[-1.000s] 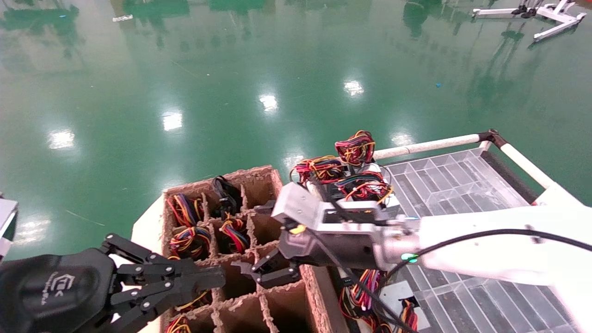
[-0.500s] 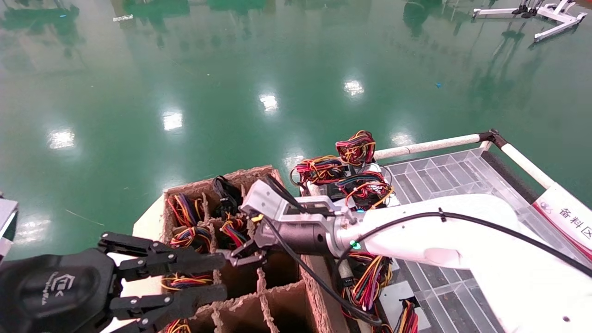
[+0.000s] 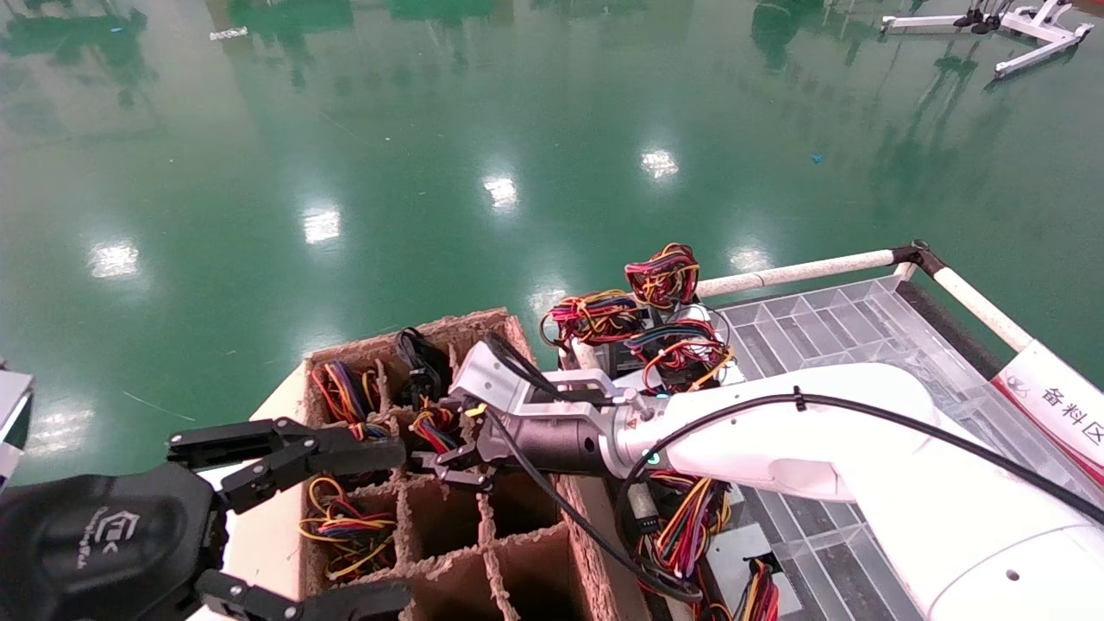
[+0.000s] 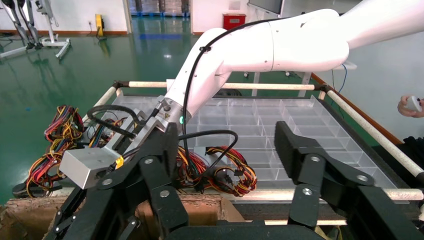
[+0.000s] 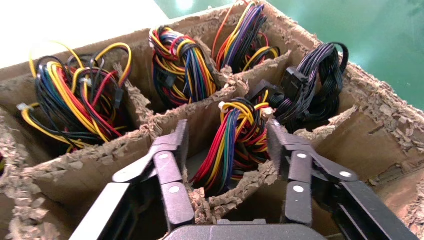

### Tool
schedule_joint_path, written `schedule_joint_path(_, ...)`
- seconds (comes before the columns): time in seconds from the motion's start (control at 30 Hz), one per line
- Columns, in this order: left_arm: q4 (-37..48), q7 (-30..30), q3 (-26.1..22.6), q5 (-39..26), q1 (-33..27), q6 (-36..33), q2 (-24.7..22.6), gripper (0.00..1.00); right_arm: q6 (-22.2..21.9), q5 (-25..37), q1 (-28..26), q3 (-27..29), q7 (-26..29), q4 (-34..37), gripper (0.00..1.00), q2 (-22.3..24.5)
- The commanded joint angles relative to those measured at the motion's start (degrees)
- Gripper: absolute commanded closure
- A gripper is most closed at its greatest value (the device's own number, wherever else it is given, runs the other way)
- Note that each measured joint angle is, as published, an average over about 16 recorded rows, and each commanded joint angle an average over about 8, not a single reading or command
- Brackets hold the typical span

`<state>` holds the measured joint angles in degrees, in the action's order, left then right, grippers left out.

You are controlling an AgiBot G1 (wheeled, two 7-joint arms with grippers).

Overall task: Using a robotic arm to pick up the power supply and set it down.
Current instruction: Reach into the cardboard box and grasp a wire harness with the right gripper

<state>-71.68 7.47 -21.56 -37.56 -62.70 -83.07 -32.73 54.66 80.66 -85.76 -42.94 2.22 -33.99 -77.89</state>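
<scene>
The power supply will hang below when I lift the wire bundle, because the wires go down to a grey patch in the cell.
My right gripper hangs open over a middle cell of the brown cardboard divider box. Its fingers stand on either side of a tied bundle of red, yellow, blue and black wires. That bundle belongs to a power supply whose grey body is hidden down in the cell. The fingers are beside the bundle and not closed on it. My left gripper is about half open, still opening, and empty at the box's near left corner.
Other cells hold wire bundles and a black cable bundle. Right of the box, a clear divided tray carries more power supplies with wires, framed by a white padded rail. Green floor lies beyond.
My right gripper has moved left and down from the box's right edge to a middle cell, around its wire bundle. My left gripper has opened wide.
</scene>
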Motion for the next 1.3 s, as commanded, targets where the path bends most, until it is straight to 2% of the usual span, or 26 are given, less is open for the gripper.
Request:
schedule_joint_path(0.03, 0.0, 0.0, 0.0, 0.0, 0.0, 0.0, 0.0, 0.0, -0.8, -0.6, -0.1, -1.0, -0.2, 0.2, 1.0, -0.1)
schedule_joint_path(0.1, 0.0, 0.0, 0.0, 0.0, 0.0, 0.0, 0.0, 0.0, -1.5, -1.4, 0.0, -2.2, -0.2, 0.2, 0.98, -0.2)
schedule_joint_path(0.17, 0.0, 0.0, 0.0, 0.0, 0.0, 0.0, 0.0, 0.0, -2.3, -2.2, 0.1, -3.5, 0.0, 0.2, 0.86, -0.2)
schedule_joint_path(0.33, 0.0, 0.0, 0.0, 0.0, 0.0, 0.0, 0.0, 0.0, -4.4, -4.0, 0.2, -6.5, 0.5, 0.0, 0.25, -0.2)
schedule_joint_path(0.37, 0.0, 0.0, 0.0, 0.0, 0.0, 0.0, 0.0, 0.0, -4.7, -4.4, 0.3, -7.1, 0.6, 0.0, 0.14, -0.2)
schedule_joint_path(0.4, 0.0, 0.0, 0.0, 0.0, 0.0, 0.0, 0.0, 0.0, -5.1, -4.8, 0.3, -7.6, 0.7, -0.1, 0.09, -0.1)
schedule_joint_path(0.43, 0.0, 0.0, 0.0, 0.0, 0.0, 0.0, 0.0, 0.0, -5.4, -5.2, 0.2, -8.1, 0.8, -0.2, 0.12, -0.1)
schedule_joint_path(0.63, 0.0, 0.0, 0.0, 0.0, 0.0, 0.0, 0.0, 0.0, -6.0, -8.1, -0.1, -10.5, 0.9, -0.1, 0.84, 0.0)
schedule_joint_path(0.67, 0.0, 0.0, 0.0, 0.0, 0.0, 0.0, 0.0, 0.0, -6.0, -8.5, -0.2, -10.8, 0.8, 0.0, 0.94, 0.0)
schedule_joint_path(0.7, 0.0, 0.0, 0.0, 0.0, 0.0, 0.0, 0.0, 0.0, -6.1, -9.0, -0.3, -11.1, 0.7, 0.1, 0.99, 0.0)
schedule_joint_path(1.07, 0.0, 0.0, 0.0, 0.0, 0.0, 0.0, 0.0, 0.0, -7.3, -13.0, -1.1, -14.4, 0.0, 1.8, 1.0, 0.0)
schedule_joint_path(1.3, 0.0, 0.0, 0.0, 0.0, 0.0, 0.0, 0.0, 0.0, -6.6, -16.3, -1.4, -15.6, -0.2, 2.8, 1.0, 0.2)
